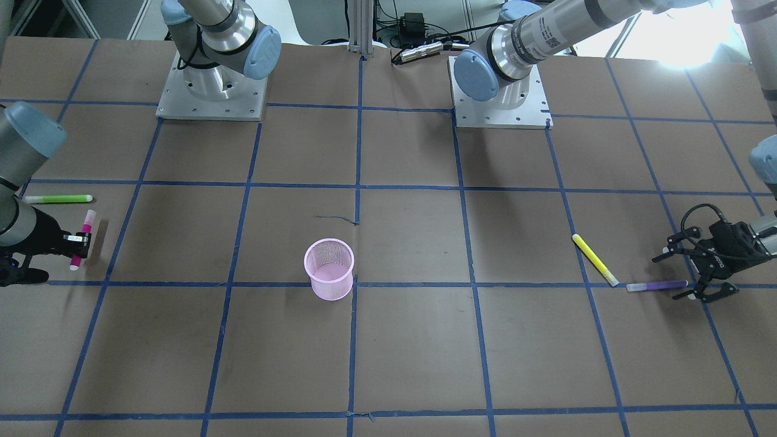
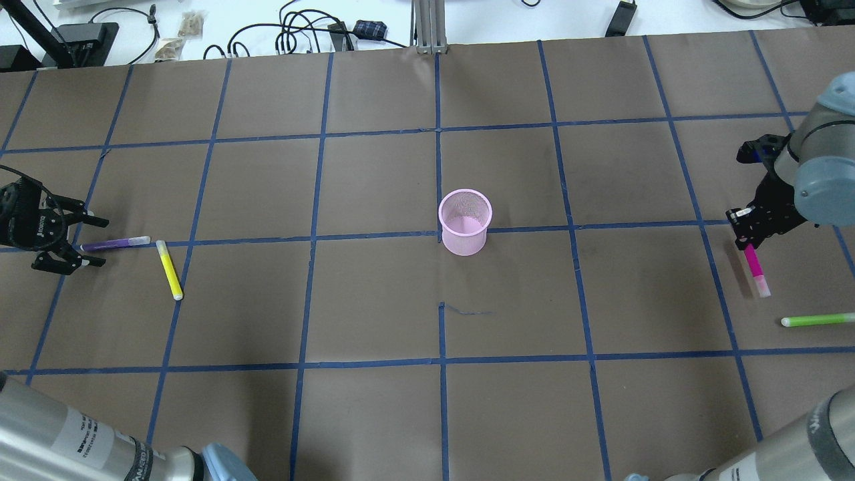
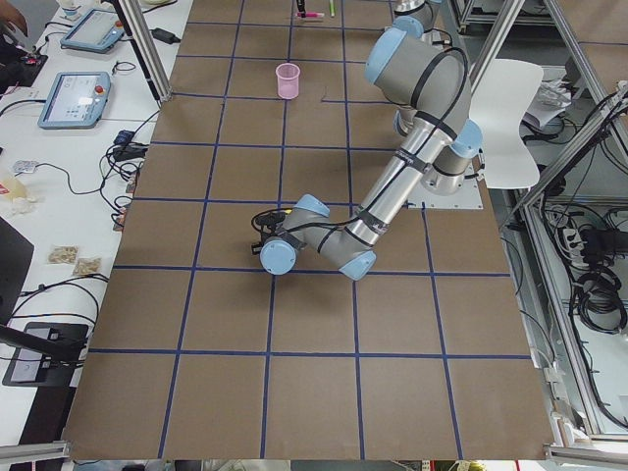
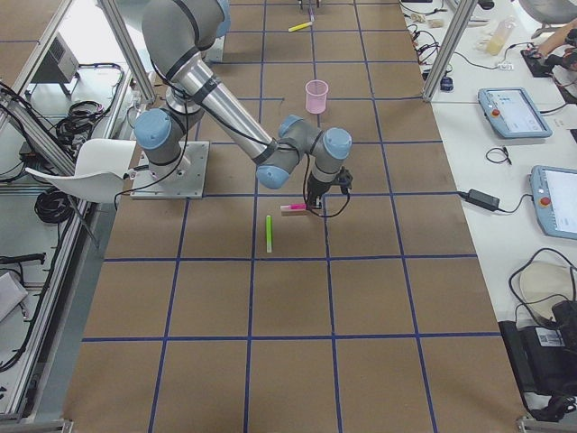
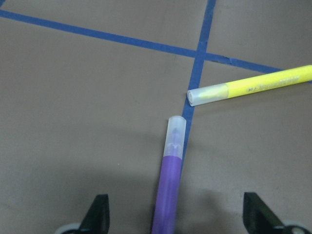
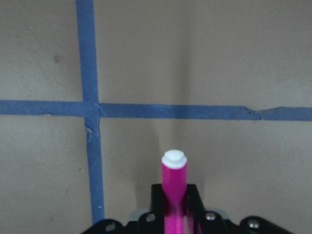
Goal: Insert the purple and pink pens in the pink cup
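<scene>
My gripper will insert the purple pen (image 1: pixel 657 285), which will lean against the cup's rim, because the pink cup's opening (image 1: pixel 329 257) is far wider than the pen.
The pink mesh cup (image 2: pixel 465 220) stands upright near the table's middle, also in the front view (image 1: pixel 329 268). My left gripper (image 2: pixel 100 240) is open, low at the table's left side. One end of the purple pen (image 2: pixel 115 244) lies on the table between its fingertips, as the left wrist view (image 5: pixel 170 175) shows. My right gripper (image 2: pixel 745 234) is shut on the pink pen (image 2: pixel 756 267) at the far right. It holds the pen near one end, with the pen's shadow on the table beside it. The pen also shows in the right wrist view (image 6: pixel 174 180).
A yellow pen (image 2: pixel 169 269) lies just right of the purple pen, its capped end close to the purple pen's tip (image 5: pixel 207 93). A green pen (image 2: pixel 818 320) lies on the table near the right gripper. The arm bases (image 1: pixel 209 91) stand at the robot's side.
</scene>
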Robot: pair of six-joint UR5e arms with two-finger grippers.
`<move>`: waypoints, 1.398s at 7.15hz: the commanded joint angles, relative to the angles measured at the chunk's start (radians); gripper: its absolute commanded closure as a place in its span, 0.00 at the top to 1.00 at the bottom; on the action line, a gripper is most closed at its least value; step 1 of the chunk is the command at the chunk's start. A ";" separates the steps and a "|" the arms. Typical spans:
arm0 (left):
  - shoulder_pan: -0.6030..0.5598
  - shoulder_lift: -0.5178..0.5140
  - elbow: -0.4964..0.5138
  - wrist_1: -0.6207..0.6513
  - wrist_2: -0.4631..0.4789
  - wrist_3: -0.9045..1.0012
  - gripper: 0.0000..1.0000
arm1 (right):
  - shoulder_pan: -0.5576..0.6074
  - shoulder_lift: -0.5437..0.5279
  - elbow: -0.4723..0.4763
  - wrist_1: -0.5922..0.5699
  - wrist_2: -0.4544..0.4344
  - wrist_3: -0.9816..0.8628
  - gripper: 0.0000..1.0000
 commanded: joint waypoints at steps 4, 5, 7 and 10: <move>0.002 -0.033 0.014 0.048 -0.004 0.016 0.60 | 0.342 -0.228 -0.003 -0.175 0.482 0.016 0.00; 0.002 -0.031 0.014 0.048 -0.004 0.016 0.33 | 0.422 -0.253 0.052 -0.247 0.483 0.063 0.00; 0.004 -0.030 0.014 0.048 -0.004 0.012 0.00 | 0.668 -0.267 0.089 -0.426 0.332 0.367 0.00; 0.002 0.006 0.016 0.035 -0.001 -0.034 0.00 | 0.814 -0.154 0.049 -0.603 0.191 0.506 0.00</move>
